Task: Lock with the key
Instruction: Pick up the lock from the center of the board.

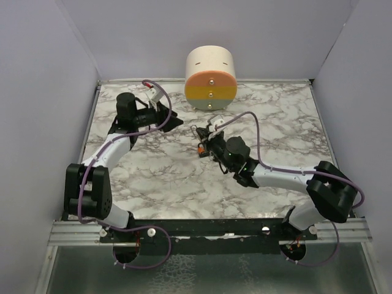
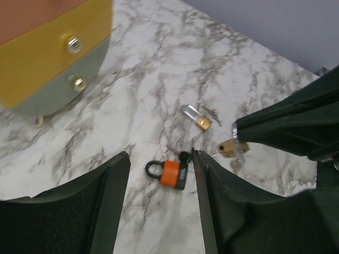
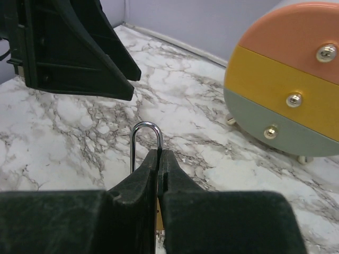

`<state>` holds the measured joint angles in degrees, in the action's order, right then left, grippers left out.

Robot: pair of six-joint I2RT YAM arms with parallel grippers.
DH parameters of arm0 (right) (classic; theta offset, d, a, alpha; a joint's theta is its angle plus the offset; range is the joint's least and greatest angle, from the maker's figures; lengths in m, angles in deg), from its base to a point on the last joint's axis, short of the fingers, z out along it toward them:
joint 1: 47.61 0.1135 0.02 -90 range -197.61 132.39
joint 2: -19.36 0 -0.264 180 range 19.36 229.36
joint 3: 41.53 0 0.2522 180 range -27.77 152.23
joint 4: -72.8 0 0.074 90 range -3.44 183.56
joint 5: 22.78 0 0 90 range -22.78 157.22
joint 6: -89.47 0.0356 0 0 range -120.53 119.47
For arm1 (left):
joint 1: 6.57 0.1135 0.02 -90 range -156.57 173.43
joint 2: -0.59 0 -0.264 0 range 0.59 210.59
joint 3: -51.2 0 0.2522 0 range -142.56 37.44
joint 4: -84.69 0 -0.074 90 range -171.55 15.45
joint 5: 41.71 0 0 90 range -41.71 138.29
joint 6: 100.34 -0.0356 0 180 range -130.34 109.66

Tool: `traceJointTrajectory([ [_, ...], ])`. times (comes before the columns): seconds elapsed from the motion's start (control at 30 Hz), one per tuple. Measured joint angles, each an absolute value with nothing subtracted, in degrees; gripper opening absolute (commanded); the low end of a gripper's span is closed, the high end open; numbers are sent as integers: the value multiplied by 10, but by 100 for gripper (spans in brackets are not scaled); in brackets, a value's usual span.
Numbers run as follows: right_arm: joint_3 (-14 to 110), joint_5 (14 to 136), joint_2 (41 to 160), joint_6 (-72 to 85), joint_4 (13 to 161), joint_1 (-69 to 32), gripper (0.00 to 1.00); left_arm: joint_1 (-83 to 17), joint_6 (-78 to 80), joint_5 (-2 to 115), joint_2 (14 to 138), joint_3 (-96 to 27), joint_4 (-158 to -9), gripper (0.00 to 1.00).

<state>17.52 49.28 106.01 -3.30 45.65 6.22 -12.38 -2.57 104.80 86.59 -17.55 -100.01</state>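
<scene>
My right gripper holds the brass padlock by its shackle (image 3: pixel 159 139). My left gripper should grip the shackle's free side (image 3: pixel 133 151) so my right gripper is free for the key.
An orange padlock (image 2: pixel 170 174) with a black shackle lies on the marble table (image 2: pixel 159 79); in the top view (image 1: pixel 201 149) it is just left of the right arm. The black-headed key (image 2: pixel 184 157) lies touching its far end. My left gripper (image 2: pixel 160 154) is open and empty, above and short of the padlock; in the top view (image 1: pixel 176 120) it hovers to the left. My right gripper (image 3: pixel 160 154) is shut on a small brass padlock (image 2: pixel 231 148), its silver shackle (image 3: pixel 146 138) sticking out past the fingertips and a small silvery key hanging below it.
Another small brass padlock (image 2: pixel 198 118) lies on the table beyond the orange one. A round drawer unit (image 1: pixel 210 78) with orange, yellow and grey-green drawers stands at the back centre. Grey walls close in the table on three sides.
</scene>
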Motion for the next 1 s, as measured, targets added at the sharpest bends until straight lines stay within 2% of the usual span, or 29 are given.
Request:
traceJointTrajectory([
  [0.2,79,470,997,-66,348,62,1,-226,-60,1089,807,-205,-1008,57],
  [0.43,15,449,915,-86,234,62,1,-259,-82,1093,758,-212,-1022,58],
  [0.7,2,465,843,-78,219,62,1,-318,-92,1065,758,-175,-1046,61],
  [1.0,-25,499,837,-77,215,62,1,-360,-57,1051,759,-175,-1123,61],
])
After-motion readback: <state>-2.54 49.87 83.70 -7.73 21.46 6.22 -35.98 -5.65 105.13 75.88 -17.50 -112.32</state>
